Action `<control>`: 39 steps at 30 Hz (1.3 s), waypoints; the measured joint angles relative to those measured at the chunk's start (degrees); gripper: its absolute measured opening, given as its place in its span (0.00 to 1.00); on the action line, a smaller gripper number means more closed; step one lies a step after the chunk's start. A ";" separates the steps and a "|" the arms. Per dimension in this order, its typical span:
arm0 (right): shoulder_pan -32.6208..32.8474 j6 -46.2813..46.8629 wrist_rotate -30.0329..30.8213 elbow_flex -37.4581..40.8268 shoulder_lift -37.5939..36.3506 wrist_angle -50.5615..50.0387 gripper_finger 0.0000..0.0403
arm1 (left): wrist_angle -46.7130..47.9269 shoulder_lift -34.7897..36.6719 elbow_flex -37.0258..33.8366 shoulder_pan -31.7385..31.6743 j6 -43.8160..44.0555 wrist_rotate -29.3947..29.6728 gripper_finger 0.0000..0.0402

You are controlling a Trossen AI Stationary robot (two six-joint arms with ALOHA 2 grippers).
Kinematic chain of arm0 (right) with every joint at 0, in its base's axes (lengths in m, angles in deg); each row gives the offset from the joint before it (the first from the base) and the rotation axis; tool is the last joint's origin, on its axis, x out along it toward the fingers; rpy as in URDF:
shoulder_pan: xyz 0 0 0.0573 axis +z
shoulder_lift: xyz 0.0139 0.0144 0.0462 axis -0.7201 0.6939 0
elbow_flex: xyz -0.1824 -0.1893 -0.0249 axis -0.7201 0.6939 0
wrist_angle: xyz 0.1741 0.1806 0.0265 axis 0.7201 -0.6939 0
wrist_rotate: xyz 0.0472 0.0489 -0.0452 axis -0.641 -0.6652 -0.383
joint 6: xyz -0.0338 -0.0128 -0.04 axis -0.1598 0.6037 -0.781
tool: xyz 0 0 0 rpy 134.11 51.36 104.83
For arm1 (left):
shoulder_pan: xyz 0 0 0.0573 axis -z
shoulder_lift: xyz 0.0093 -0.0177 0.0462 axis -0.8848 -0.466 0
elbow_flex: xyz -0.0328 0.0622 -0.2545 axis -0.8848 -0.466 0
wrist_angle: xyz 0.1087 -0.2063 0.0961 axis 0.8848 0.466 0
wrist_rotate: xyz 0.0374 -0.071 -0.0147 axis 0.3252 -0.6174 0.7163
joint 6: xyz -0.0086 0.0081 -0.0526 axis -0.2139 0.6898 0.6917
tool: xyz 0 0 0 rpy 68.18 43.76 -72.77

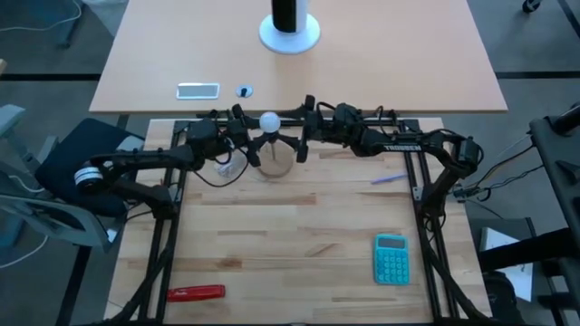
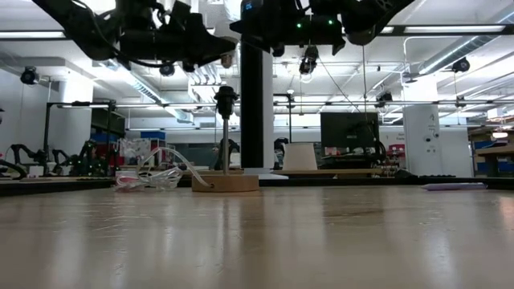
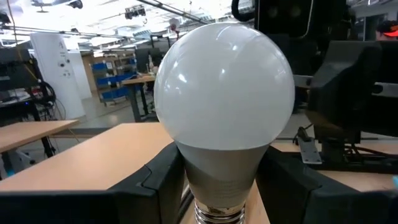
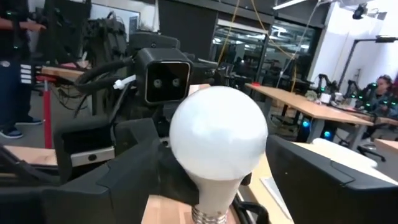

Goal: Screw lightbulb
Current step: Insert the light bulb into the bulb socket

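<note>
Next, my right gripper centres itself on the neck (image 3: 222, 171), as the lightbulb's grey neck (image 4: 217, 191) is nearer one of its open fingers, and closes before my left gripper opens.
The lightbulb (image 3: 224, 87) is white and round, with a grey neck and metal threads (image 3: 217, 214) pointing down. It hangs in the air at the table's far middle (image 1: 269, 120), above the dark socket (image 2: 226, 96) on a thin stem. The stem rises from the round wooden disc stand (image 1: 272, 165). My left gripper (image 1: 254, 131) reaches in from the left and is shut on the bulb. My right gripper (image 4: 211, 186) comes from the right and is open. Its fingers (image 4: 323, 174) stand wide on either side of the bulb, apart from it. My left gripper pinches the bulb's grey neck (image 3: 186, 168), just under the white globe, between its two fingers. The fingers come in about level from the table's left. The bulb stands upright with its globe up and threads down, lifted clear above the socket.
A clear coiled cord (image 2: 148, 178) lies left of the disc stand. A purple pen (image 1: 385, 179) and a teal calculator (image 1: 391, 258) lie on the right, and a red tool (image 1: 195, 292) at the near left. The far table holds a white round base (image 1: 290, 36).
</note>
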 joint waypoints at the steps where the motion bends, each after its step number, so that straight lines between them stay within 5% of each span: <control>1: 0.02 -0.11 0.89 0.00 0.00 -0.12 0.74 | 0.05 -0.22 0.14 0.08 0.00 0.00 0.41; 16: 0.28 -1.17 2.72 -0.39 0.09 -1.26 0.71 | 0.27 -1.53 2.20 1.64 0.22 -1.42 0.41; 39: 0.26 -1.55 3.16 -0.50 0.15 -1.45 0.55 | 1.34 -1.43 2.11 1.64 1.07 -1.40 0.41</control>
